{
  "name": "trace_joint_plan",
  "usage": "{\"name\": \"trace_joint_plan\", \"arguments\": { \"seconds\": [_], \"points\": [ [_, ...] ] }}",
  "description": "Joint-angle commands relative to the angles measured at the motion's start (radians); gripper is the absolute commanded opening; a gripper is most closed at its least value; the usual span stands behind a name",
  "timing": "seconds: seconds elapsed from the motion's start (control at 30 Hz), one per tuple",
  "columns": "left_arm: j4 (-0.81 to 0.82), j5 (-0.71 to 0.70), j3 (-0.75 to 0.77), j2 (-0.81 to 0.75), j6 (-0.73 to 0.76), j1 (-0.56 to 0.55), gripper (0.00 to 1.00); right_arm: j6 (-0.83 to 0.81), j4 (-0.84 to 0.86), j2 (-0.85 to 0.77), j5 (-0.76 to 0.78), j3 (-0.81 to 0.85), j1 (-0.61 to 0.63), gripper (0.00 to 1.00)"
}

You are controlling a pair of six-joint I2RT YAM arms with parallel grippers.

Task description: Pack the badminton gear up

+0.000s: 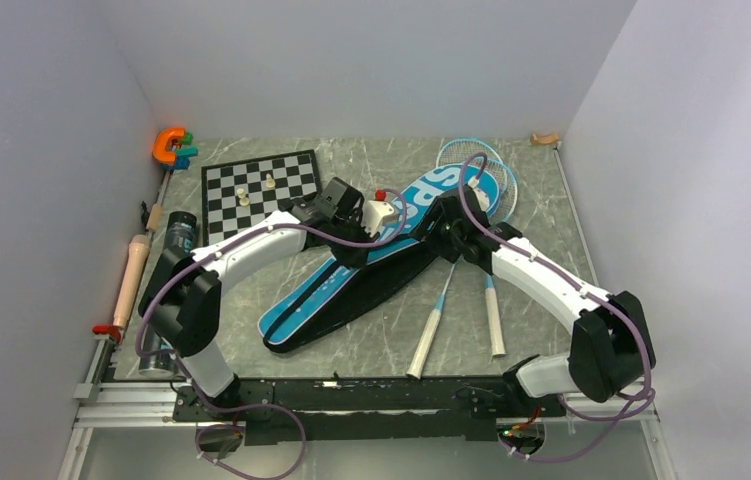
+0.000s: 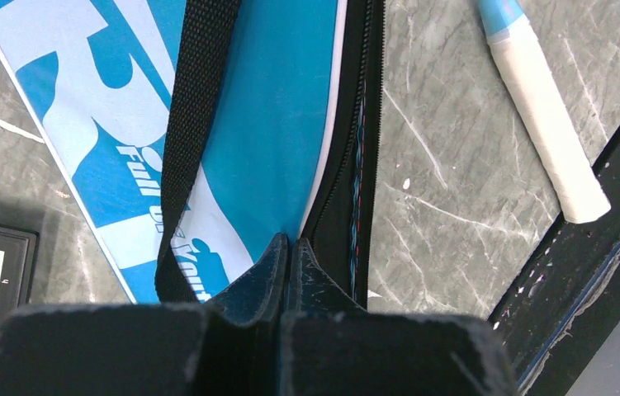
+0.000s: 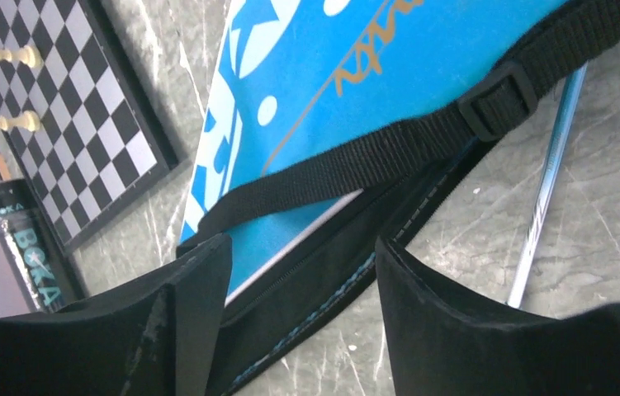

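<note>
The bag's wide end [image 1: 479, 183] lies over the racket heads, so my right gripper should first grab the edge [image 3: 470, 148] beside the strap's buckle and help move the bag clear.
The blue bag [image 1: 351, 275] lettered SPORT lies diagonally mid-table, its black zip edge gaping. My left gripper [image 1: 356, 250] is shut on the bag's upper flap edge [image 2: 288, 241], next to the zip. My right gripper [image 1: 446, 232] is open, its jaws either side of the bag's black edge [image 3: 302, 247], holding nothing. Two light-blue rackets [image 1: 481, 165] lie to the right with their heads partly under the bag's wide end and their beige handles [image 1: 429, 345] pointing near. The black tube [image 1: 173, 240] lies at the left. No shuttlecocks show.
A chessboard [image 1: 259, 190] with pale pieces lies behind the left arm. An orange clamp [image 1: 171, 147] sits in the far left corner. A wooden-handled tool [image 1: 131, 280] lies along the left wall. The bag's black strap [image 3: 372, 157] crosses the blue face. A black rail [image 1: 371, 395] runs along the near edge.
</note>
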Motion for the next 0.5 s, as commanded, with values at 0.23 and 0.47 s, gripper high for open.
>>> {"name": "trace_joint_plan", "arguments": {
  "seconds": [0.23,0.47],
  "points": [
    [0.038,0.043,0.016,-0.057,-0.021,-0.001,0.00,0.106,0.040,-0.149,-0.173,-0.089,-0.037,0.85],
    [0.028,0.055,0.014,-0.076,-0.020,0.000,0.00,0.154,0.106,-0.032,-0.206,-0.051,-0.049,0.77]
  ]
}}
